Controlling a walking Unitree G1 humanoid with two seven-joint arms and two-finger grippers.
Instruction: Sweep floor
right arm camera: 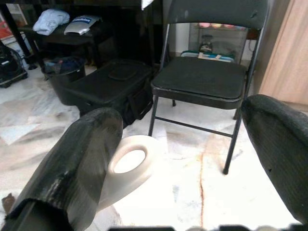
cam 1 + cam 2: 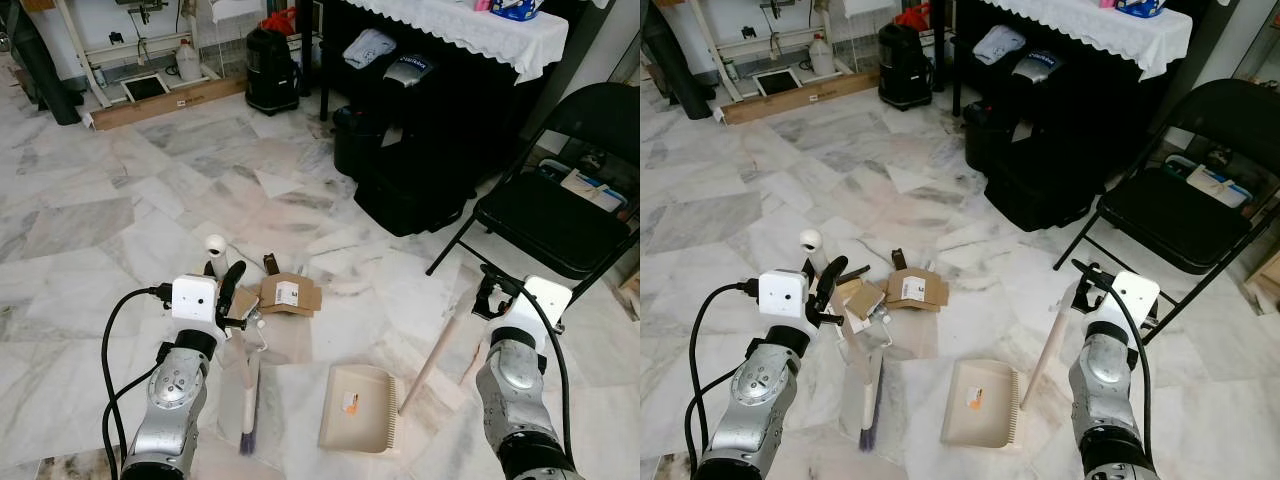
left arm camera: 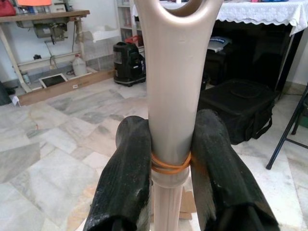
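Observation:
The long handle goes up from the toothed edge of the flat-lying beige dustpan. I expect the dustpan to come along face up when I move the handle.
My left gripper is shut on the beige handle of a long-handled broom. The broom hangs down to the marble floor, its purple bristles touching it. An orange rubber band circles the handle between the fingers. A beige dustpan lies flat on the floor to the right of the broom. Its long handle slants up to my right gripper, which is open. The handle's ring end rests against one finger. Cardboard scraps lie just beyond the broom.
A black folding chair stands close on the right. Black bags sit under a table with a white cloth ahead. A black canister and a wooden plank are at the far wall. Open marble floor stretches left.

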